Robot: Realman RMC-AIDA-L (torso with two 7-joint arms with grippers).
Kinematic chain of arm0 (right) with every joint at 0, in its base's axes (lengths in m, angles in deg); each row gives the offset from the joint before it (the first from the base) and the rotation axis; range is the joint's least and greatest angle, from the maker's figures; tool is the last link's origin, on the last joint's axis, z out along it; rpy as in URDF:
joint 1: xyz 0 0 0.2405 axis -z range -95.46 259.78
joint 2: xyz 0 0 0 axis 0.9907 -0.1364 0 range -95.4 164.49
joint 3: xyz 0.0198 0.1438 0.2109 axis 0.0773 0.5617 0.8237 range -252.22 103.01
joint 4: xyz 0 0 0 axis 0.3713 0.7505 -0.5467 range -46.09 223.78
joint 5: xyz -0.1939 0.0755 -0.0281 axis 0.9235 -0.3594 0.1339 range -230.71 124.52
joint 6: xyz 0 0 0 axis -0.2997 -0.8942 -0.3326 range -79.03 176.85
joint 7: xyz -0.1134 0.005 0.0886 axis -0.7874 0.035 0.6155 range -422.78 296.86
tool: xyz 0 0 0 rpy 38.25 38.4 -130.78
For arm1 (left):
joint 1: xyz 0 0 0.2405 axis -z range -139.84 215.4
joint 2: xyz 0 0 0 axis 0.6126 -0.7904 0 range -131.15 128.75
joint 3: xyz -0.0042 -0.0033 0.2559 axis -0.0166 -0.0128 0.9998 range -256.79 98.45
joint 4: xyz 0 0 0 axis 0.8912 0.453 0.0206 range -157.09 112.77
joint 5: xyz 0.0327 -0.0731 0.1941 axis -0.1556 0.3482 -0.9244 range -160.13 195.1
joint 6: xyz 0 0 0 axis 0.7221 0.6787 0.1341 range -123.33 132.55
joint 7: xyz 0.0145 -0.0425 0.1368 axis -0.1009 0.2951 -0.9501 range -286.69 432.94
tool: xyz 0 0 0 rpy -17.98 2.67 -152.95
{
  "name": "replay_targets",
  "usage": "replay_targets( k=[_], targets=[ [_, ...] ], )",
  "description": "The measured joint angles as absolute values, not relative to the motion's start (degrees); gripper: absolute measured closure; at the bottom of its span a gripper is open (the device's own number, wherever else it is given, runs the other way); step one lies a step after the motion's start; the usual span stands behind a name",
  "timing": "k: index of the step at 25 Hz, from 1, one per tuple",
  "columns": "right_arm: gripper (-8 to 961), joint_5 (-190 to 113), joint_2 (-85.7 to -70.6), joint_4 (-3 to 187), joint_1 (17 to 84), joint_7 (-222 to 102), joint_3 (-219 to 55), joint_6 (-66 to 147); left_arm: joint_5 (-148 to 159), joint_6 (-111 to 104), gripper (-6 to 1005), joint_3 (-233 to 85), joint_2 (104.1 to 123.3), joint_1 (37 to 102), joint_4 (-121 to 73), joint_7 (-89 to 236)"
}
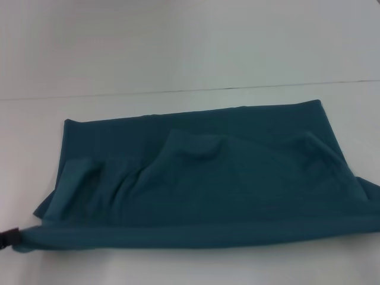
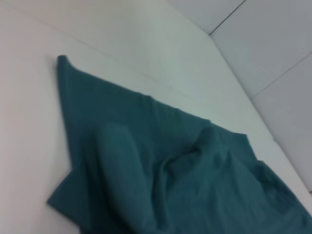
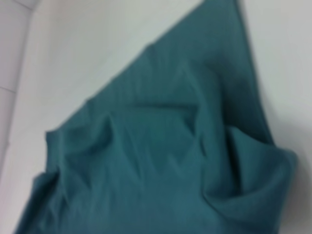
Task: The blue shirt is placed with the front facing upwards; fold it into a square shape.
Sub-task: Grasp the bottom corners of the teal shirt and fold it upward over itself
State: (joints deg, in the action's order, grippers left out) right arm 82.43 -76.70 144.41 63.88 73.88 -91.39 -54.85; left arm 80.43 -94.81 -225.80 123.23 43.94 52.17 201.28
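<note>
With the blue shirt's near edge stretched straight and facing its flat far edge, my right gripper keeps carrying it over until both edges meet, then releases.
The blue shirt lies on the white table as a wide, rumpled teal band, its plain side up and no print showing. Raised folds and wrinkles run across its middle. Its near edge is a long fold stretched from side to side. Only a dark tip of my left gripper shows at the frame's left edge, shut on the shirt's near left corner, which is drawn out to it. The left wrist view has the blue shirt close below it, and the right wrist view also looks down on the blue shirt. My right gripper is out of view.
The white table extends behind the shirt, with a thin seam line running across it. Pale floor tiles lie past the table's edge in the left wrist view.
</note>
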Motion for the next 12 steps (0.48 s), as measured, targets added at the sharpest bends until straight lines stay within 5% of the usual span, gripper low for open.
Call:
replay_targets(
  k=[12],
  targets=[
    [907,73.31,-74.8,138.72,58.88,74.15,-90.08,-47.79,81.17,-92.57,989,-231.89,121.17,55.18,44.38,199.26]
  ],
)
